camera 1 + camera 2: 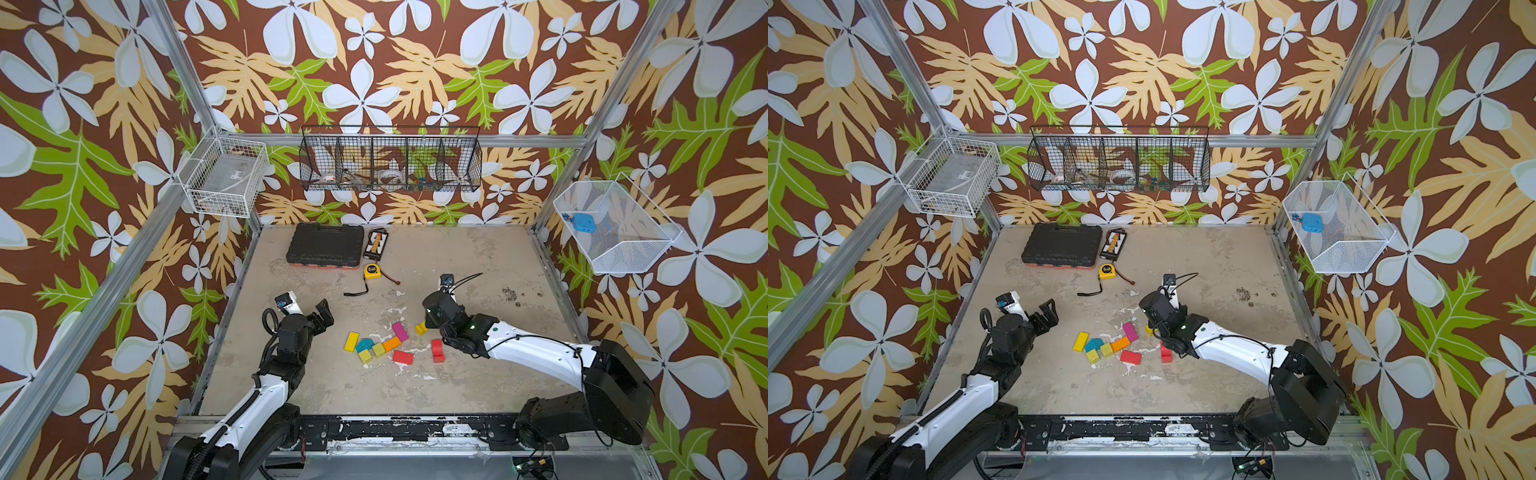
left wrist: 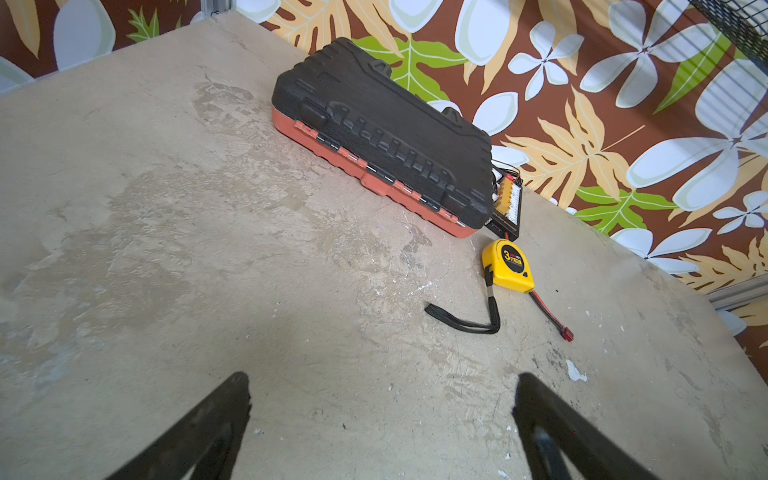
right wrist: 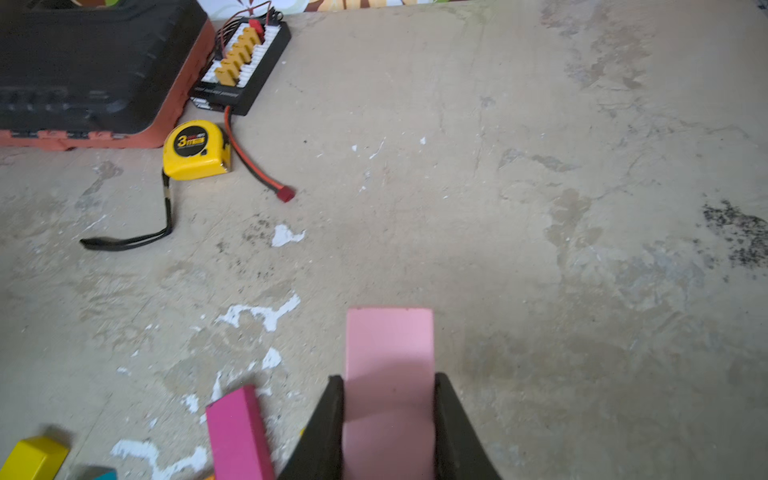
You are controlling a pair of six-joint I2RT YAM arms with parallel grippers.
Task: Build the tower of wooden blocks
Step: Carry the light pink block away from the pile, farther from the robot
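Note:
My right gripper should carry the pink block (image 3: 390, 352) farther outward and lower it until it rests, then let it go, as the table (image 3: 467, 276) ahead is open, while loose yellow blocks still lie close to the gripper here.
Loose wood blocks lie on the table in both top views: a yellow brick (image 1: 352, 341), a teal block (image 1: 365, 344), two lime cubes (image 1: 378, 350), an orange brick (image 1: 392, 343), a magenta brick (image 1: 400, 331), a red brick (image 1: 403, 357), a red arch (image 1: 436, 350) and a yellow arch (image 1: 421, 328). No tower shows in any view. In the right wrist view my right gripper (image 3: 389, 380) is shut on a pink block (image 3: 389, 345), beside the magenta brick (image 3: 239, 432). My left gripper (image 1: 323, 314) hovers open and empty, left of the blocks; its fingers (image 2: 232, 407) stand wide apart.
At the back left of the table a black tool case (image 1: 325, 246) lies beside a connector board (image 1: 376, 244). A yellow tape measure (image 1: 372, 271) with a strap sits in front of them. Wire baskets (image 1: 390, 160) hang on the walls.

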